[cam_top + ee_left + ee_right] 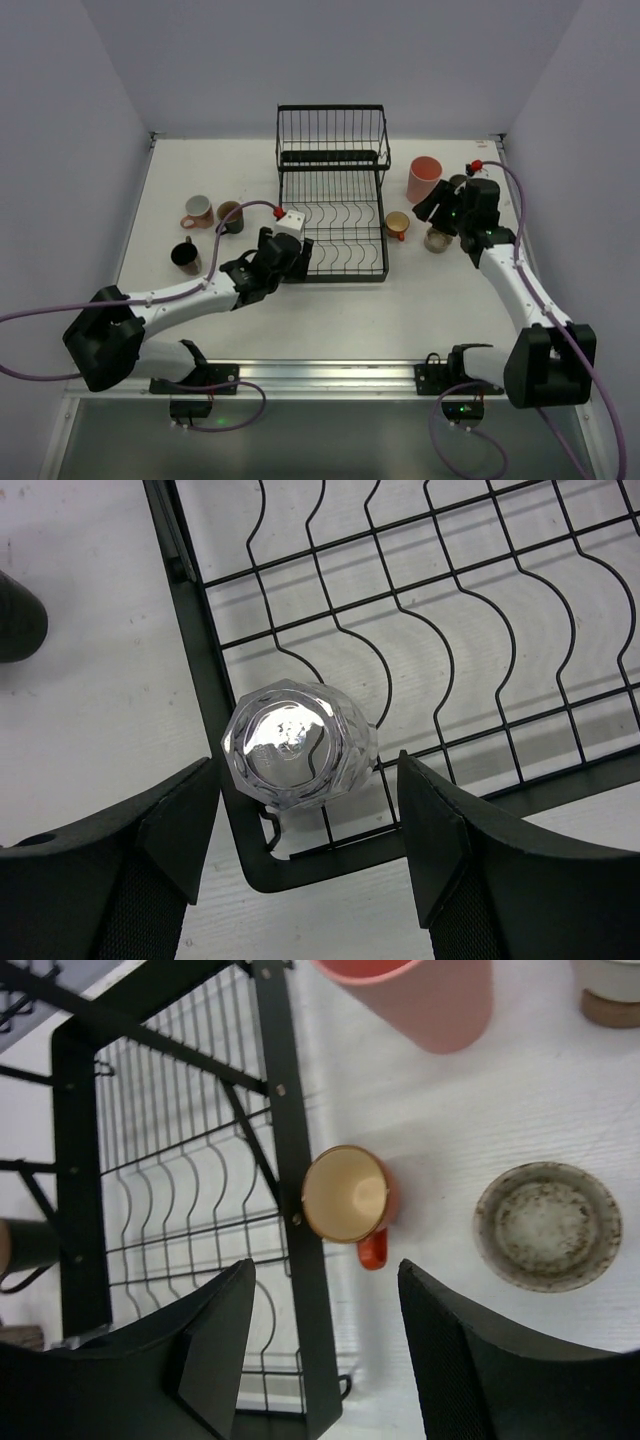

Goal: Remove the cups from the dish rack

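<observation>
The clear glass stands base up (290,738) between the fingers of my left gripper, so my open, empty right gripper should go on moving across before it closes on the glass's rim (363,752).
The black wire dish rack (330,150) stands at the table's middle. A clear glass (298,745) sits in the front left corner of its lower tray (205,680). My left gripper (308,768) is open, its fingers (170,820) flanking the glass's near side without touching it. That gripper (298,258) hides the glass from above. To the right of the rack (290,1110), my right gripper (325,1270) is open and holds nothing. It hovers (436,212) over an orange-red cup (347,1193) that stands upright against the rack's frame.
A beige-grey cup (547,1225) and a tall pink tumbler (423,179) stand on the table right of the rack. On the left stand a pink mug (197,211), a brown cup (230,216) and a black cup (186,256). White walls close in both sides.
</observation>
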Action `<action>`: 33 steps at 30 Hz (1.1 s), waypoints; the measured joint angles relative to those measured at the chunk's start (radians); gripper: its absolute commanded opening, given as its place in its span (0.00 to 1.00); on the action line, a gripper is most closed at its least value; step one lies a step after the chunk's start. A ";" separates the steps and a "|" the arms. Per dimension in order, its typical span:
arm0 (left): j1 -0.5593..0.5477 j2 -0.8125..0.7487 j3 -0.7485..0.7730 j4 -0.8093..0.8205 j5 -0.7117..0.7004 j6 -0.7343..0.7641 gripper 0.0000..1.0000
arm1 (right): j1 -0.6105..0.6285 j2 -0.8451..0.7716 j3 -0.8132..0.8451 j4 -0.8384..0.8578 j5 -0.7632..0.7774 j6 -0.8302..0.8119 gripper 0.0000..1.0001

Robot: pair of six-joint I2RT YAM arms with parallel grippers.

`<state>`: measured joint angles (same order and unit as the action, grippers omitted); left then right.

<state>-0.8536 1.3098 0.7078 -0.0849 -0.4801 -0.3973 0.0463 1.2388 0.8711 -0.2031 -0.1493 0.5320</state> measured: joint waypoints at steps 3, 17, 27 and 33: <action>0.000 0.005 0.005 0.001 -0.026 0.010 0.78 | 0.025 -0.071 -0.048 0.011 -0.040 0.010 0.63; 0.000 0.084 0.043 0.064 -0.059 0.051 0.62 | 0.190 -0.274 -0.102 0.016 -0.083 0.038 0.63; 0.000 0.116 0.060 0.100 -0.055 0.066 0.34 | 0.196 -0.359 -0.102 -0.009 -0.135 0.044 0.64; 0.000 0.113 0.061 0.111 -0.044 0.068 0.25 | 0.196 -0.386 -0.107 -0.014 -0.179 0.056 0.64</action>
<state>-0.8536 1.4223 0.7685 0.0257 -0.5240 -0.3290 0.2424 0.8528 0.7643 -0.2169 -0.3279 0.5884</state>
